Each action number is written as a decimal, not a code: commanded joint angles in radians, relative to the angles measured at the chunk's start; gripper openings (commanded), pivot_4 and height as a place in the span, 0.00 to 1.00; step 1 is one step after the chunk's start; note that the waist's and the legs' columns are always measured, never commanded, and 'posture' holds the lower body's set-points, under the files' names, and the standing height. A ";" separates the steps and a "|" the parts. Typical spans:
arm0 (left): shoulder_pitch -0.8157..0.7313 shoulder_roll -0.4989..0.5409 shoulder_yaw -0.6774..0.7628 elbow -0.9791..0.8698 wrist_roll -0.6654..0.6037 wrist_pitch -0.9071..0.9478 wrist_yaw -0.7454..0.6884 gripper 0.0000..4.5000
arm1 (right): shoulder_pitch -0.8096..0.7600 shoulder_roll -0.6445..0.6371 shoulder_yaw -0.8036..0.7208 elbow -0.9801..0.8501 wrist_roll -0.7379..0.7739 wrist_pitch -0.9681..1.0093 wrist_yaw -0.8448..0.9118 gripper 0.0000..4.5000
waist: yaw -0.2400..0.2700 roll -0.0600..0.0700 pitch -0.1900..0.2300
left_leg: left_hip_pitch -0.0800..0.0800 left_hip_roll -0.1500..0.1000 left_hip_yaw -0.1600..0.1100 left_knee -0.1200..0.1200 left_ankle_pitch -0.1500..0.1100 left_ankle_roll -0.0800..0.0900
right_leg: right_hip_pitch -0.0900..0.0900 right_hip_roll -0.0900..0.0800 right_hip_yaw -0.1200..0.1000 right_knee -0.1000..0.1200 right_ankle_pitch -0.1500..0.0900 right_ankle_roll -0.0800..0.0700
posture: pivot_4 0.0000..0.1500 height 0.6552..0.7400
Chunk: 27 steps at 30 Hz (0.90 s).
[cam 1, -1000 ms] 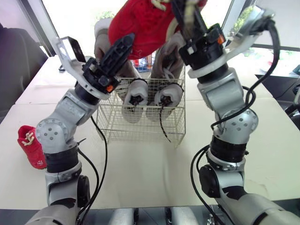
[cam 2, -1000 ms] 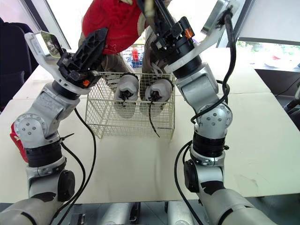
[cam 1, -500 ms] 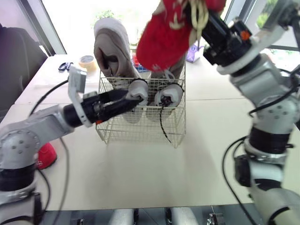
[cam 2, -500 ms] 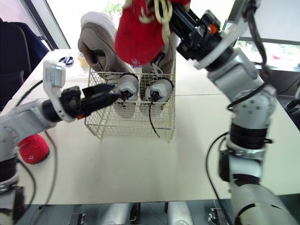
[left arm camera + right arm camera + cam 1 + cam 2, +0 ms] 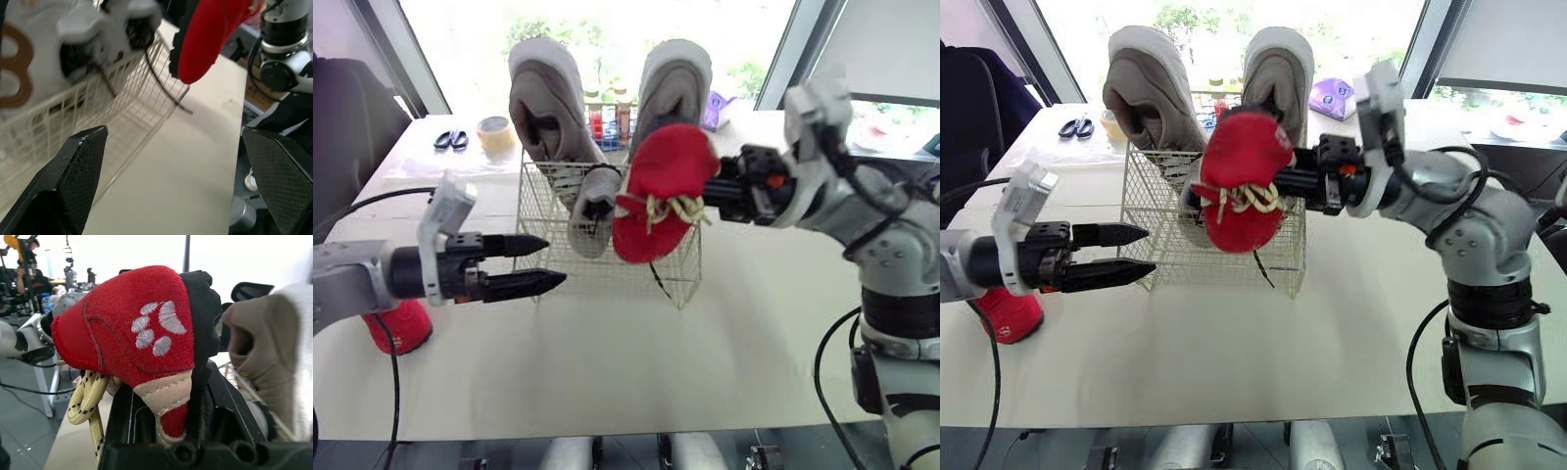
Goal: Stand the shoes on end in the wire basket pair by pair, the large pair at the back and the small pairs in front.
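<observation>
My other gripper will carry the other red shoe [image 5: 401,328], and that shoe should hang toe-down too, because the red shoe in my right gripper [image 5: 661,196] hangs toe-down.
My right gripper [image 5: 1304,183] is shut on a small red shoe [image 5: 1239,181] with yellow laces. The shoe hangs toe-down at the front right of the wire basket [image 5: 544,211], and I cannot tell whether it is over the rim. Two large grey shoes [image 5: 543,98] [image 5: 671,88] stand on end at the back of the basket. A small grey shoe [image 5: 592,211] stands in front of them, and the red shoe hides its neighbour. My left gripper [image 5: 543,262] is open and empty, just left of the basket front. A second red shoe [image 5: 396,328] lies on the table at the far left.
Scissors [image 5: 447,140] and a tape roll [image 5: 496,132] lie on the table behind the basket's left. A purple object [image 5: 1332,98] sits behind its right. Bottles stand behind the basket. Bare table lies in front of the basket, up to the near edge.
The right gripper brought the red shoe down from high above the basket to its front right. The left gripper drew back from the basket, toward the left and lower.
</observation>
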 commanded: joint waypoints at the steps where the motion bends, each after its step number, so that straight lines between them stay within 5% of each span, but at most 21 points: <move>1: -0.011 0.025 0.045 0.009 0.025 -0.012 -0.042 0.99 | 0.007 0.023 0.032 -0.011 -0.096 -0.094 0.052 0.11 | 0.003 0.000 0.000 | 0.000 0.000 0.000 0.000 0.000 0.000 | 0.000 0.000 0.000 0.000 0.000 0.000 | 1.00 1.00; 9: -0.016 0.017 0.050 0.004 0.037 -0.007 -0.041 0.99 | 0.037 0.020 0.127 0.087 -0.344 -0.294 0.178 0.11 | 0.001 0.000 0.000 | 0.000 0.000 0.000 0.000 0.000 0.000 | 0.000 0.000 0.000 0.000 0.000 0.000 | 1.00 1.00; 27: -0.057 -0.042 0.004 0.023 0.082 -0.007 -0.023 0.99 | 0.126 0.028 0.111 0.188 -0.404 -0.291 0.248 0.11 | 0.001 0.000 0.000 | 0.000 0.000 -0.001 0.000 0.000 0.000 | 0.000 -0.002 0.000 0.000 0.000 0.000 | 1.00 1.00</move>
